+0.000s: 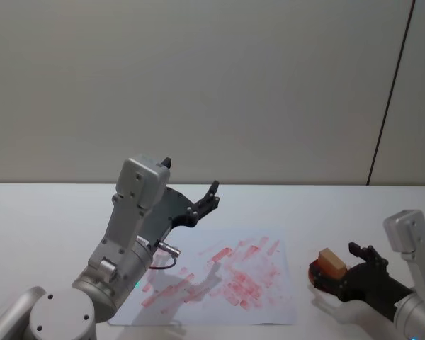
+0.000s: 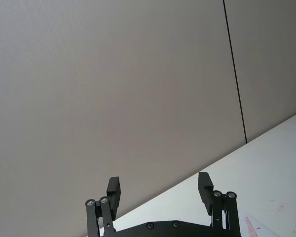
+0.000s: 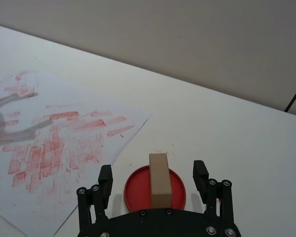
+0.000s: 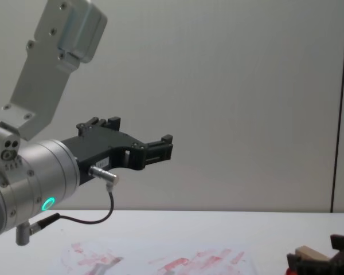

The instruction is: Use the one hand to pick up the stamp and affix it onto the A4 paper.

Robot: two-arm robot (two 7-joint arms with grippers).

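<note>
My gripper will lift the stamp [image 3: 160,180] free and leave the ink pad behind, because the stamp stands on the ink pad's flat red side [image 3: 137,190].
The stamp [image 3: 158,180], a small tan wooden block, stands on a round red ink pad [image 3: 136,190] just right of the A4 paper [image 3: 24,103], a white sheet smeared with red marks. My right gripper [image 3: 152,176] is open, one finger on each side of the stamp with a gap on both sides. In the head view the stamp [image 1: 331,261] and right gripper [image 1: 338,271] sit at the lower right, beside the paper [image 1: 273,301]. My left gripper [image 1: 191,177] hangs open and empty, high above the paper's left part.
The white table [image 1: 42,212] runs back to a plain grey wall. The left arm's silver body [image 4: 40,172] looms over the table's left side in the chest view, and its shadow falls on the paper.
</note>
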